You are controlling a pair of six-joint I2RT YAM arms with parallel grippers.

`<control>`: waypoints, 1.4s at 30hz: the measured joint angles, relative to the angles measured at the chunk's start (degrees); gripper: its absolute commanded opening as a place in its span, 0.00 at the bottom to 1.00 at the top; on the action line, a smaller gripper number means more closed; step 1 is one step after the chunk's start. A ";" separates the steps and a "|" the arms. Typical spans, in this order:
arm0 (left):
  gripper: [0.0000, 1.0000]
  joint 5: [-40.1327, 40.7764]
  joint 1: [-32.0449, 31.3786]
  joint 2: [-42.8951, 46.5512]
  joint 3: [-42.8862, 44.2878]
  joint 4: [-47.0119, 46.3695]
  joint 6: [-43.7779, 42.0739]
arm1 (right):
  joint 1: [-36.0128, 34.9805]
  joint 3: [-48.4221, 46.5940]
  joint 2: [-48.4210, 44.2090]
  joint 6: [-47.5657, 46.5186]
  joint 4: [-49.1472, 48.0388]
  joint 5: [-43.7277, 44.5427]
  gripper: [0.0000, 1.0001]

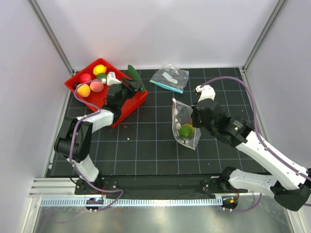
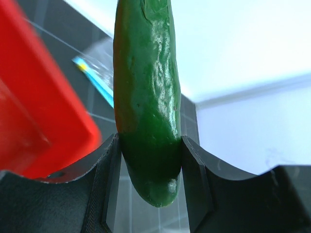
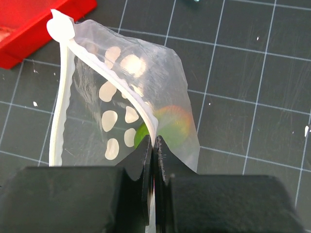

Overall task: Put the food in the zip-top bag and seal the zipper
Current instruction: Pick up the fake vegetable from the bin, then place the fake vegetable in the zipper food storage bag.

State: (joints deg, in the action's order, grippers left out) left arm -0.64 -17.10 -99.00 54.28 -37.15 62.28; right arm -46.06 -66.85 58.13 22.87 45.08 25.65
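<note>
The robot's right gripper is keeping the dotted bag's opening [image 1: 182,112] open, so the left gripper should go on carrying the green cucumber by its end until the cucumber sits inside the bag [image 1: 183,130].
My left gripper [image 1: 130,83] is shut on a glossy green cucumber-shaped toy [image 2: 146,97] and holds it above the right side of the red bin [image 1: 125,110]; the toy sticks up in the top view [image 1: 135,75]. My right gripper [image 1: 194,115] is shut on the pale zipper strip [image 3: 138,102] of the dotted zip-top bag [image 1: 183,125], holding its mouth up. A green fruit [image 1: 186,130] lies inside the bag and shows through the plastic in the right wrist view [image 3: 171,127]. Yellow [image 1: 99,69], red [image 1: 85,77], pink [image 1: 96,86] and orange [image 1: 83,90] fruits sit in the bin.
A smaller clear pouch [image 1: 170,77] with a teal strip lies at the back centre of the black gridded mat [image 1: 146,145]. White walls and metal posts enclose the table. The red bin's corner shows in the right wrist view [image 3: 29,29].
</note>
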 measured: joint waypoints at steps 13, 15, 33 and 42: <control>0.16 9.81 -21.55 13.38 -6.32 -5.75 -13.07 | 0.04 -1.14 2.89 1.03 3.06 2.38 0.01; 0.18 11.82 -24.94 15.50 -7.80 -6.99 -16.85 | 0.07 -1.18 3.17 1.05 3.08 2.67 0.01; 0.22 20.87 -44.39 23.19 -14.38 -22.67 -37.55 | 4.00 -3.02 4.87 2.27 0.83 -5.62 0.01; 0.26 22.25 -47.39 18.10 -14.27 -25.29 -43.71 | 11.43 -3.82 4.17 4.66 -0.70 -16.48 0.01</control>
State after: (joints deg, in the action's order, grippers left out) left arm 21.61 -64.49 -80.90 40.01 -62.43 18.57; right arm -34.63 -70.67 62.30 27.53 44.38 9.17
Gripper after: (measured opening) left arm 0.507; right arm 0.078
